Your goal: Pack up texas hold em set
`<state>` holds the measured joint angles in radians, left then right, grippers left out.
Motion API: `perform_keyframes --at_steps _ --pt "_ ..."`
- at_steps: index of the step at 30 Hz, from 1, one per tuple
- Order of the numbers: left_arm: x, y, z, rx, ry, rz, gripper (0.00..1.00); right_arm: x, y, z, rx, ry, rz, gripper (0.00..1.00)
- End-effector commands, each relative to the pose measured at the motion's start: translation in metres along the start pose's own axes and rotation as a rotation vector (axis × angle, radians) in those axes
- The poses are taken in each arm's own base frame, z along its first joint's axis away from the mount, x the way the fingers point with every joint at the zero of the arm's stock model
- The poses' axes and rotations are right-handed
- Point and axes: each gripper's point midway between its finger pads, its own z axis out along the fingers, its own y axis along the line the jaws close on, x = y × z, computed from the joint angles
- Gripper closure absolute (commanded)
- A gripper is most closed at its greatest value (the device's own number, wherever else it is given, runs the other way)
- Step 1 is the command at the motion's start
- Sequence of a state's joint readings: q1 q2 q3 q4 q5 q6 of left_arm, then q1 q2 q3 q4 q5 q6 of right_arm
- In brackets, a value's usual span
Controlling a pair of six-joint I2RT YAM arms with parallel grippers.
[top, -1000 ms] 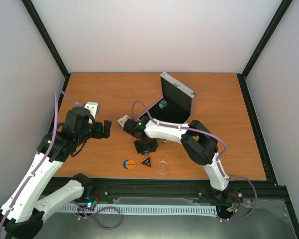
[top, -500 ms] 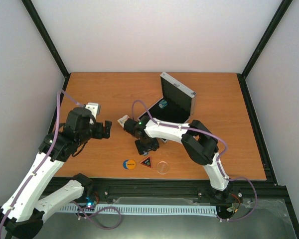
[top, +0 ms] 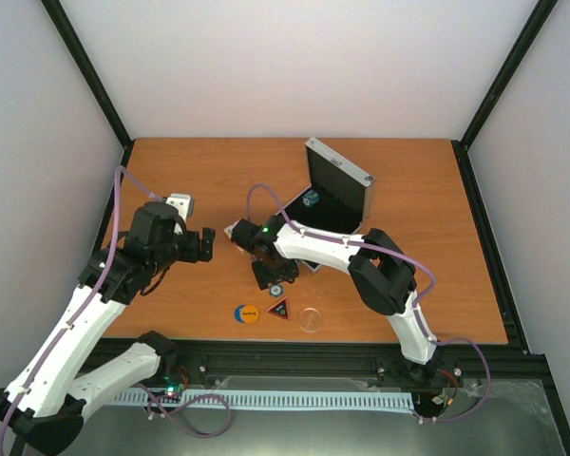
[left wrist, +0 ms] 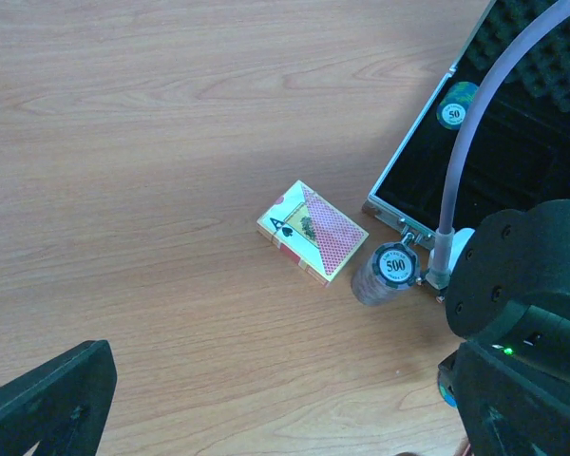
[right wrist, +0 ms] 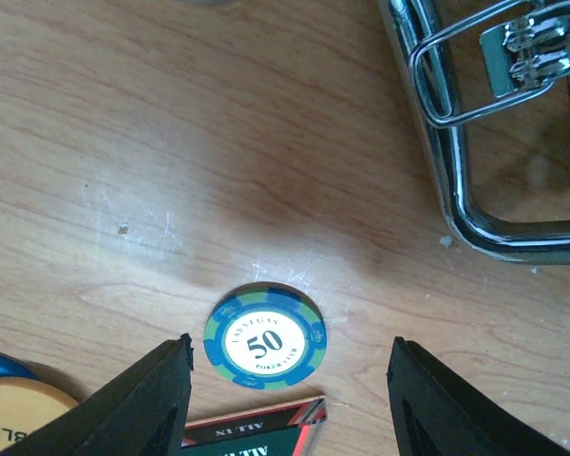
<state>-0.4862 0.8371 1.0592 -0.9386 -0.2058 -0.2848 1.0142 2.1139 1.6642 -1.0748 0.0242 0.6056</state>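
Note:
The flat "50" poker chip (right wrist: pixel 266 342) is below my right gripper's half-open fingers, so next I open them wider and lower them around the chip's rim (right wrist: pixel 319 334) before I close them.
The silver case (top: pixel 340 186) lies open at the back, black-lined, with a stack of chips (top: pixel 311 199) inside. My right gripper (right wrist: pixel 290 346) hangs open over a blue-green "50" poker chip (right wrist: pixel 265 337) that lies flat on the wood between its fingers, touching neither. The black-red triangle (right wrist: pixel 256 432) and the orange disc (right wrist: pixel 19 413) lie just below it. The clear disc (top: pixel 310 319) sits near the front edge. My left gripper (top: pixel 201 244) is open and holds nothing. Ahead of it lie the pink-white card pack (left wrist: pixel 313 231) and a stack of chips (left wrist: pixel 390 271) topped by a "500".
The case's metal handle (right wrist: pixel 494 142) and latch lie close to the right of the right gripper. In the left wrist view the right arm's black wrist (left wrist: pixel 522 285) stands close beside the chip stack. The table's front edge (top: pixel 304 340) is just past the discs.
My right gripper has gone from shut to open and shifted slightly back and left; the blue-green chip lies free on the wood. The left arm has edged slightly towards the back.

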Motion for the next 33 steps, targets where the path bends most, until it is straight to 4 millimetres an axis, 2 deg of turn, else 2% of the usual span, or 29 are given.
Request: perform_keyframes --at_steps 1,14,19,23,33 --pt "-0.008 -0.001 0.001 0.000 -0.026 -0.019 0.00 0.001 0.000 0.005 -0.006 0.023 -0.008 0.41" --pt "-0.007 -0.001 0.003 -0.004 -0.016 -0.015 0.00 0.010 0.004 0.026 -0.016 0.090 -0.042 0.40" --pt "-0.006 0.000 0.003 -0.006 -0.011 -0.016 0.00 0.013 0.003 0.026 -0.021 0.097 -0.034 0.47" --pt "-0.005 0.000 0.003 -0.007 -0.008 -0.015 0.00 0.019 0.004 0.023 -0.043 0.094 -0.029 0.47" --pt "-0.003 -0.002 0.000 0.010 -0.006 -0.018 0.00 0.023 0.004 0.031 -0.053 0.093 -0.031 0.46"
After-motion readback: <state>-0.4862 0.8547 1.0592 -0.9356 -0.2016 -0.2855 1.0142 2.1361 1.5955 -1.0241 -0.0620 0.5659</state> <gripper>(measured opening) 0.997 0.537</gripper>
